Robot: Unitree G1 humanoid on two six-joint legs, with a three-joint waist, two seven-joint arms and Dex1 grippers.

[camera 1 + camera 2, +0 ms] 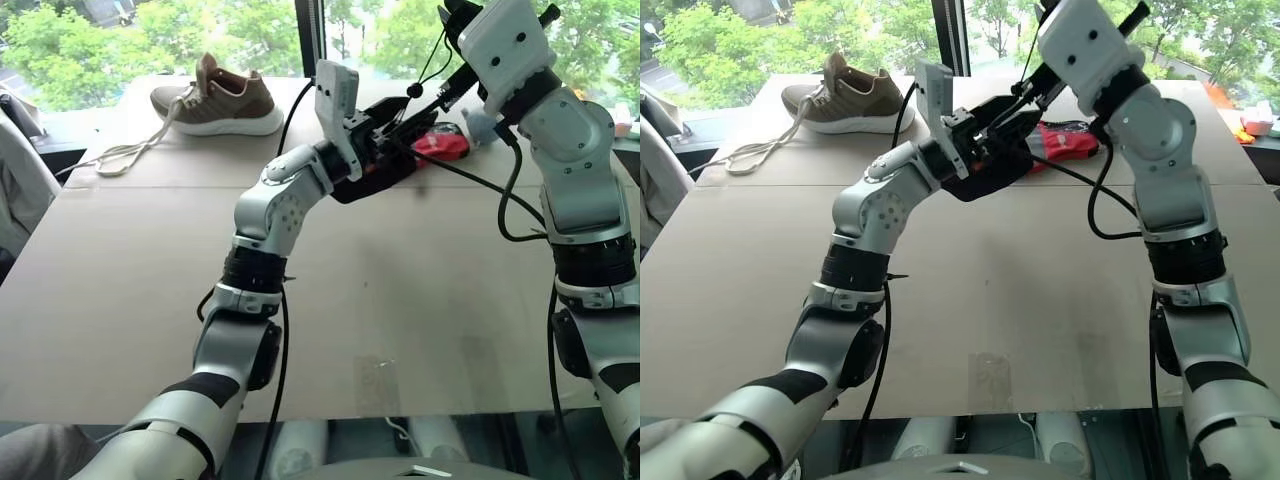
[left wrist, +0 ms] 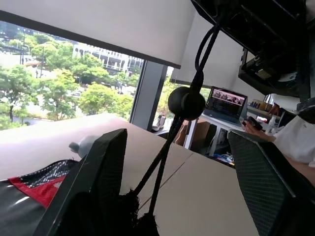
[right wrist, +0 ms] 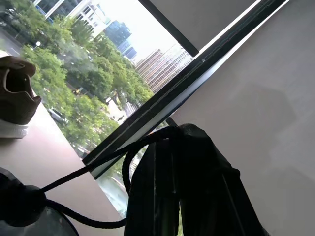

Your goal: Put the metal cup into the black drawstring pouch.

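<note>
My left gripper should close on the toggle and slide it to the pouch's gathered neck, because the toggle sits high on the cord above the neck.
The black drawstring pouch hangs above the table between my two arms. Its gathered neck sits low between the fingers of my left gripper, which stand wide apart and open; table shows between the neck and the far finger. The drawstring cord rises from the neck through a round toggle to my right gripper. In the right wrist view that gripper is shut on the cord. The metal cup is hidden.
A brown sneaker with loose laces lies at the table's far left. A flat black-and-red case lies just behind the pouch. Brown board covers the table. A person sits near a laptop beyond it.
</note>
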